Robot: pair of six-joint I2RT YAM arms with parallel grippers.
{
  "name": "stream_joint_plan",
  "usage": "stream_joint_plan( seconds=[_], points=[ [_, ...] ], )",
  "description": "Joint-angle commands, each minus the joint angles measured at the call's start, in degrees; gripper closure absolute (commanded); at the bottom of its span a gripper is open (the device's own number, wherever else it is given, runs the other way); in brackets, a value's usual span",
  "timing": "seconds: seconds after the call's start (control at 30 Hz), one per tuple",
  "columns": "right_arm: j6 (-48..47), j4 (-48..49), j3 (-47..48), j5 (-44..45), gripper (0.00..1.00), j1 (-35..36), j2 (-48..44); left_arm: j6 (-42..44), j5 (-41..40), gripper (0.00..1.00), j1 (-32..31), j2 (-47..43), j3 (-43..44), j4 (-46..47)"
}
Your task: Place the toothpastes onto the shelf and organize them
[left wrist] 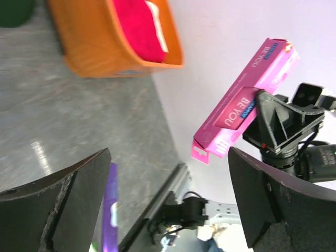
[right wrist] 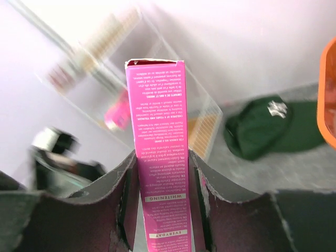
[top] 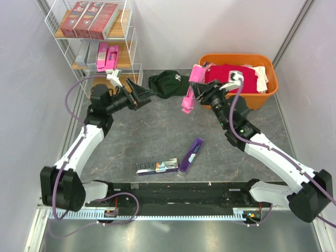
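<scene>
The shelf (top: 108, 56) is on my left gripper's side, far away from the pink box in my right gripper. So next my left gripper takes hold of the box's loose end (top: 188, 104).
My right gripper (top: 194, 93) is shut on a hot pink toothpaste box (top: 187, 104) and holds it upright above the back of the table, by the orange tub. In the right wrist view that pink box (right wrist: 159, 131) stands between both fingers (right wrist: 123, 184). My left gripper (top: 143, 94) is open and empty, pointing toward the pink box (left wrist: 247, 100) with a gap between them. The shelf (top: 128, 50) stands at the back left, with dark red boxes (top: 88, 20) on its top board and grey boxes (top: 86, 52) and pink boxes (top: 106, 56) on the board below. A purple box (top: 191, 155) and a holographic box (top: 156, 167) lie on the table.
An orange tub (top: 262, 97) holding clothes stands at the back right. A dark green cap (top: 169, 83) lies on the table between the two grippers, toward the back. The black rail (top: 178, 189) with the arm bases runs along the near edge.
</scene>
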Motion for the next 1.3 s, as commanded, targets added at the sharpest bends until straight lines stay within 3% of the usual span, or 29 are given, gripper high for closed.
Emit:
stream_joint_plan(
  seconds=[0.0,0.27,0.57,0.8,1.13,1.27],
  points=[
    [12.0,17.1,-3.3,7.8,0.54,0.0,-5.4,-10.0,1.7,0.0,-5.0,5.6,2.9,17.6],
    [17.9,21.8,-6.2,10.1,0.52,0.0,-7.7,-19.1,1.5,0.02,-14.3,12.4,3.7,39.1],
    [21.0,22.7,-7.1,10.7,0.52,-0.4,-7.7,-17.8,-1.2,0.06,-20.8,14.6,6.1,43.8],
    [22.4,22.7,-7.1,10.6,0.52,-0.9,-7.8,-18.7,-0.3,0.24,-22.9,17.5,7.7,44.8],
    [24.1,22.2,-7.4,9.6,0.53,-1.1,-7.4,-20.5,-1.2,0.38,-24.1,19.8,9.2,48.1],
    [24.5,22.0,-7.9,10.0,0.53,-1.2,-7.5,-21.1,-0.4,0.4,-24.5,20.5,10.5,48.7]
  ],
)
